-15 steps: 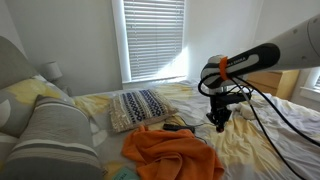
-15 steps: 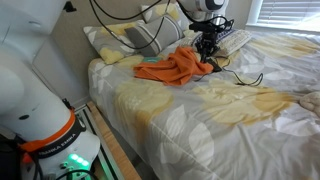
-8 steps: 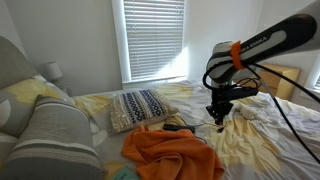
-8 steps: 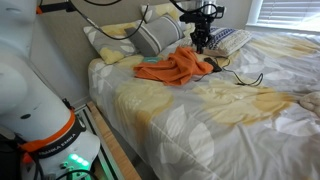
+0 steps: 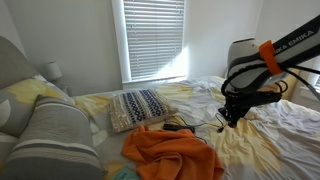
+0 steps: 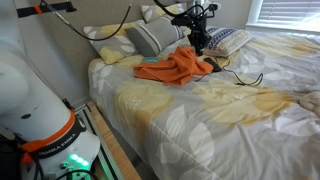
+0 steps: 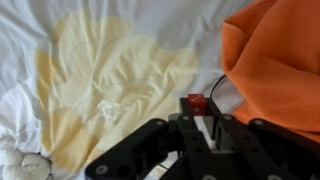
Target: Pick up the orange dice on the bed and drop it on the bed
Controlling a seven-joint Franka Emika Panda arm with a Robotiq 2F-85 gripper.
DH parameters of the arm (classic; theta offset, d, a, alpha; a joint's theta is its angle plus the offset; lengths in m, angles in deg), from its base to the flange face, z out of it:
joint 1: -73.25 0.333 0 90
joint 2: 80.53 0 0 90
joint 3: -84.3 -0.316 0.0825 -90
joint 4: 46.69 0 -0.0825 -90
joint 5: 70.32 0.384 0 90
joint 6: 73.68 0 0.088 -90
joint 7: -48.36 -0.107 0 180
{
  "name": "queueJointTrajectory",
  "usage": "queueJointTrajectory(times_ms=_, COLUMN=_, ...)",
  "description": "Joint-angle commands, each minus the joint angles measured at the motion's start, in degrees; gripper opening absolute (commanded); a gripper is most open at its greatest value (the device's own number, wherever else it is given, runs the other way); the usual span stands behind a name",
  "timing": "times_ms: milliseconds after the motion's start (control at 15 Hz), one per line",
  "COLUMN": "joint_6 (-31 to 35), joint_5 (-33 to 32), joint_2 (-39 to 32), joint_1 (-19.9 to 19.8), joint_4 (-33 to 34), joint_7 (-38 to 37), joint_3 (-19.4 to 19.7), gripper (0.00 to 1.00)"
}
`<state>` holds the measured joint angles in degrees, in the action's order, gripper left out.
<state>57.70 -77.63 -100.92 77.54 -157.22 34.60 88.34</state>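
Observation:
My gripper keeps lifting the orange dice point(image 7: 197, 101), which it holds between its fingertips clear of the orange cloth, and lets go over the open bedsheet point(image 5: 241, 153).
The orange-red dice point(image 7: 197, 102) is small and sits pinched between my gripper's point(image 7: 198, 118) fingertips in the wrist view, held above the white and yellow bedsheet point(image 7: 110, 70). In both exterior views the gripper point(image 5: 229, 116) point(image 6: 198, 44) hangs above the bed beside the orange cloth. The dice itself is too small to make out there.
A crumpled orange cloth point(image 5: 170, 150) point(image 6: 175, 68) point(image 7: 280, 55) lies on the bed right by the gripper. A patterned pillow point(image 5: 138, 107) and grey pillows point(image 5: 50, 135) lie toward the headboard. A black cable point(image 6: 240, 78) trails over the sheet. The blinds point(image 5: 153, 38) are behind.
The arm has swung sideways over the bed, away from the orange cloth, and risen a little. The gripper stays shut.

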Motion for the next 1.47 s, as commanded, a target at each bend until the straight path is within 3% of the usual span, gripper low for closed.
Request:
queueJointTrajectory(times_ms=0, joint_6=9.38, joint_5=-5.54, joint_2=7.13, joint_1=0.53, joint_4=-8.56, joint_7=-6.28, joint_3=2.25, gripper=0.04)
queueJointTrajectory(times_ms=267, joint_6=17.13, joint_5=-8.43, joint_2=14.7, joint_1=-0.3, joint_4=-14.09, joint_7=-9.63, joint_3=3.34, gripper=0.04)
queueJointTrajectory(times_ms=800, joint_6=12.46, joint_5=-10.02, joint_2=30.14, joint_1=-5.36, joint_4=-16.76, joint_7=-10.75, joint_3=0.86, gripper=0.04)
queueJointTrajectory(times_ms=1400, joint_6=15.09, joint_5=-13.94, joint_2=41.23, joint_1=-12.23, joint_4=-17.31, joint_7=-8.29, joint_3=-4.18, gripper=0.04)
